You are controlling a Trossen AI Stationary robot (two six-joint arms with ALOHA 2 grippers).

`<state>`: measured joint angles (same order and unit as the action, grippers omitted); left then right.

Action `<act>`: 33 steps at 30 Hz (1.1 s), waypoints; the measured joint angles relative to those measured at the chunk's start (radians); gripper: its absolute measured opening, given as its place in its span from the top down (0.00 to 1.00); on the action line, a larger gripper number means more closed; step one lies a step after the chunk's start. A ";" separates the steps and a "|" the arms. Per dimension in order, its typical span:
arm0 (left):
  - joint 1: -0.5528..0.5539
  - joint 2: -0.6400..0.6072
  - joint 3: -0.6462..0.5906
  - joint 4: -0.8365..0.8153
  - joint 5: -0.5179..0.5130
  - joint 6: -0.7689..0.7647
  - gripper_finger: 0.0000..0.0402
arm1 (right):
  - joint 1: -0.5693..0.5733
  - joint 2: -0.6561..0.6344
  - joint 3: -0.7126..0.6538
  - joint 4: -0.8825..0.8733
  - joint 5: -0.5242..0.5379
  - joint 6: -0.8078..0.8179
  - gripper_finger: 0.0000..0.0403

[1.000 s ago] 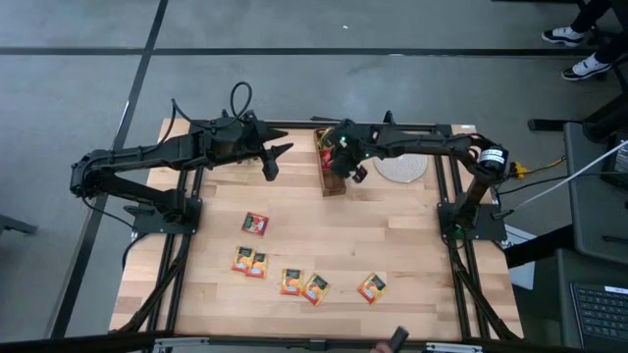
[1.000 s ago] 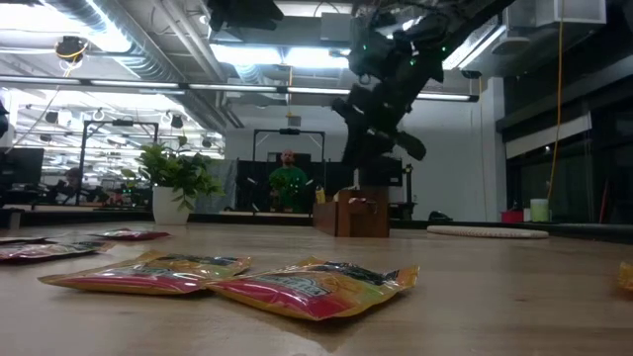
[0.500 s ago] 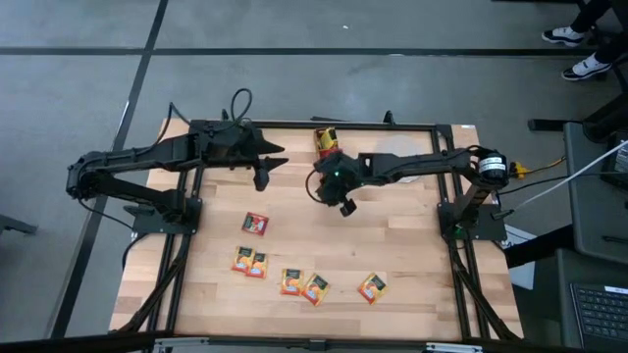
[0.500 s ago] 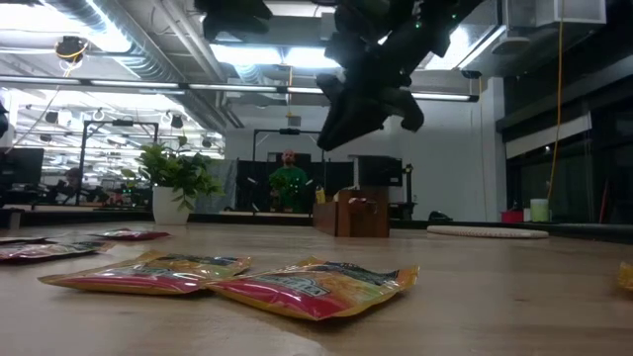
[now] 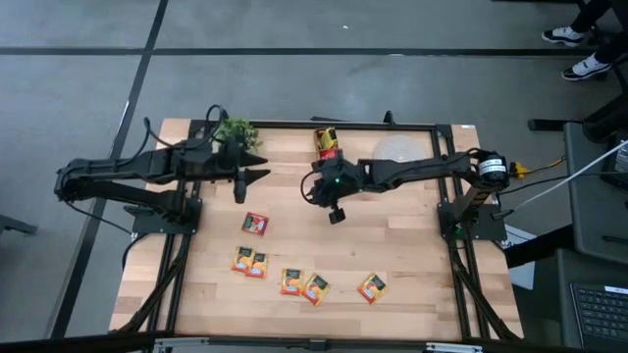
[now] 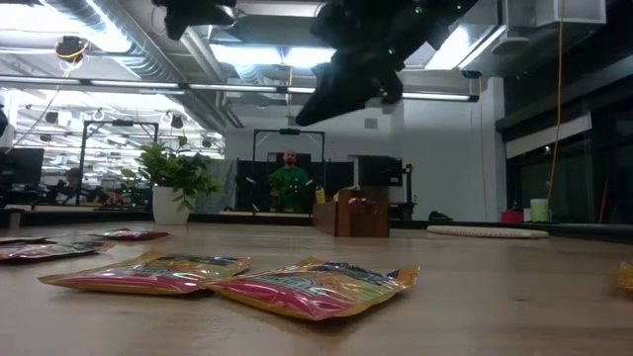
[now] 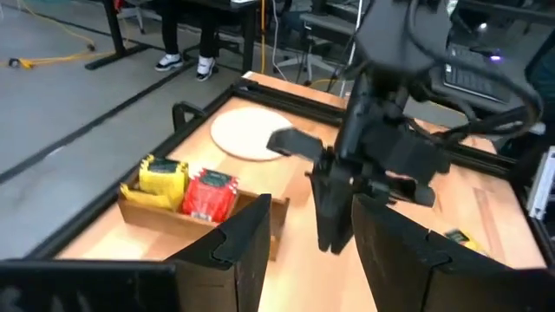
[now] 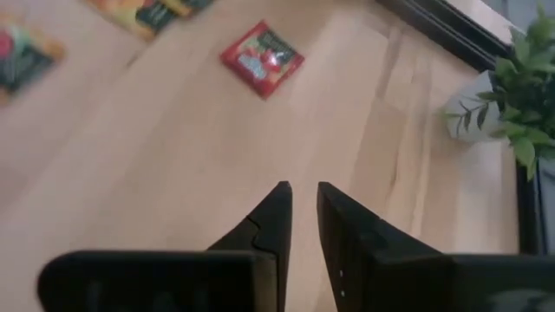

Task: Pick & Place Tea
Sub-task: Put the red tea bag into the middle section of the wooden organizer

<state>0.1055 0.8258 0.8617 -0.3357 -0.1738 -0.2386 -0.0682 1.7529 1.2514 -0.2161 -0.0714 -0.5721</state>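
The lone red sachet [image 5: 255, 224] lies apart from the paired sachets. I keep moving my left gripper toward it until my fingers reach the sachet's edge [image 5: 247, 229].
Several tea sachets lie flat on the wooden table: a red one [image 5: 255, 224] [image 8: 262, 59], two pairs [image 5: 249, 262] [image 5: 303, 285] and a single one [image 5: 372, 286]. A yellow and a red sachet [image 7: 195, 186] stand in a small wooden box [image 5: 327, 145] at the far middle. My right gripper [image 5: 336, 212] [image 8: 303, 189] hangs above the table's middle, slanting down, its fingers a narrow gap apart with nothing between them. My left gripper [image 5: 250, 183] [image 7: 312, 208] hovers open and empty at the left, high above the table.
A potted plant [image 5: 235, 132] stands at the far left beside my left arm. A round pale mat [image 5: 397, 149] lies at the far right, past the box. Bare wood lies between my right gripper and the sachets near the front edge.
My right gripper has left the wooden box, swung toward the table's middle and left, and rolled about its own line. My left gripper has drawn back toward the left edge, uncovering the plant. The sachets have not moved.
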 joint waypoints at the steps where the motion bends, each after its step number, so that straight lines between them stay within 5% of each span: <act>1: -0.008 -0.015 -0.018 0.003 -0.005 -0.009 0.61 | 0.003 0.000 0.000 0.008 0.005 0.028 0.85; 12: -0.064 -0.169 -0.186 0.004 -0.045 -0.063 0.61 | 0.017 0.006 0.039 0.105 0.021 0.456 0.85; 26: -0.170 -0.256 -0.334 -0.139 0.063 -0.214 0.61 | 0.049 0.037 0.105 0.122 0.018 0.563 0.85; 33: -0.246 -0.226 -0.440 -0.141 0.022 -0.340 0.61 | 0.050 0.037 0.105 0.121 0.027 0.649 0.85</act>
<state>-0.1410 0.6001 0.4217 -0.4767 -0.1513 -0.5789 -0.0186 1.7897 1.3560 -0.0948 -0.0444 0.0765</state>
